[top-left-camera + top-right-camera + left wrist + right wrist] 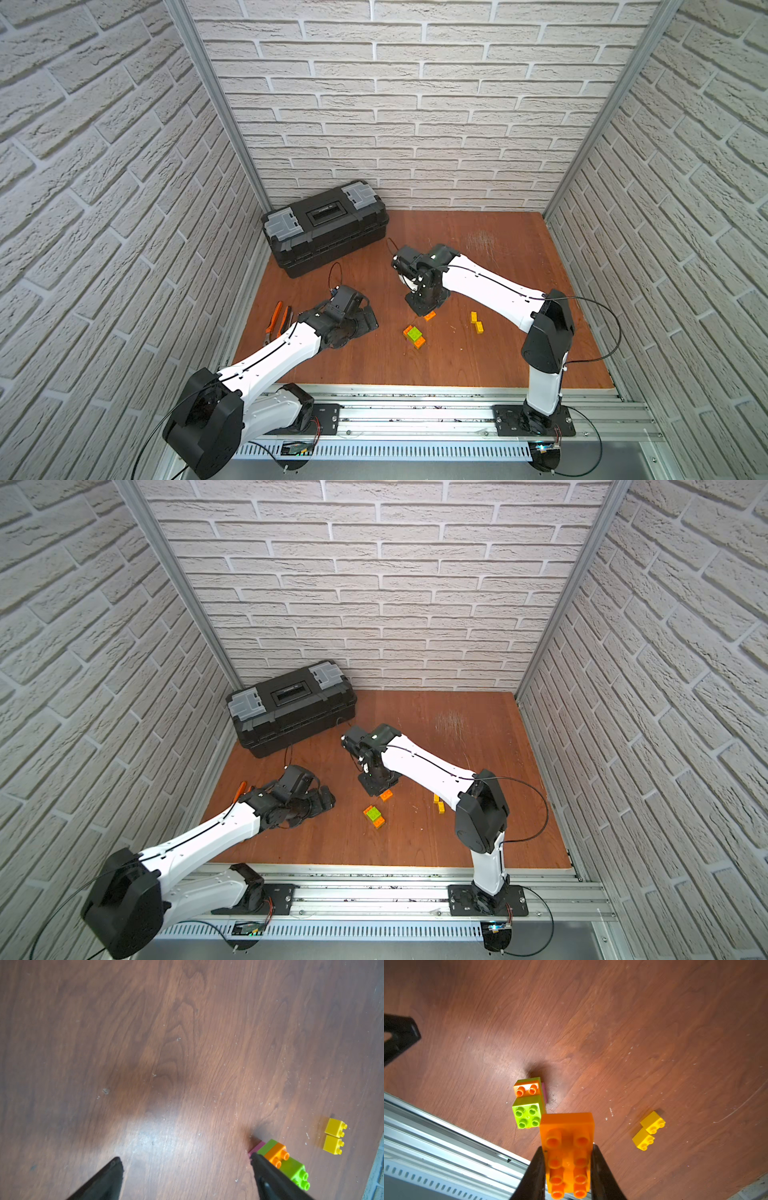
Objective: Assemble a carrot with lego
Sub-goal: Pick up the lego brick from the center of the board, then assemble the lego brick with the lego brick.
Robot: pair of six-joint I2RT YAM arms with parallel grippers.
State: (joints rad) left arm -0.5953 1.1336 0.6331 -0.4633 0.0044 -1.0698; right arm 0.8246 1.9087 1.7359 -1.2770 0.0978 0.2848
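I should keep moving the long orange brick (567, 1140) with my right gripper until it sits on the green square (414, 333), since it points the same way as the carrot, studs up.
My right gripper (567, 1147) is shut on a long orange lego brick (566, 1153), holding it by its long sides with the studs facing the wrist camera; in both top views the brick (430, 316) (386, 796) pokes out below the fingers, well above the table. The partly built carrot (414, 336) (374, 816) (527, 1101) stands close by: a pink base, a lime-green layer, an orange layer and a green square on top. Two yellow bricks (476, 323) (649, 1130) lie together to its right. My left gripper (185, 1157) (368, 322) is open and empty, left of the carrot (278, 1154).
A black toolbox (328, 226) (291, 706) sits at the back left against the wall. Orange-handled pliers (276, 322) lie at the left edge beside my left arm. A metal rail (415, 411) runs along the table's front edge. Brick walls close in three sides.
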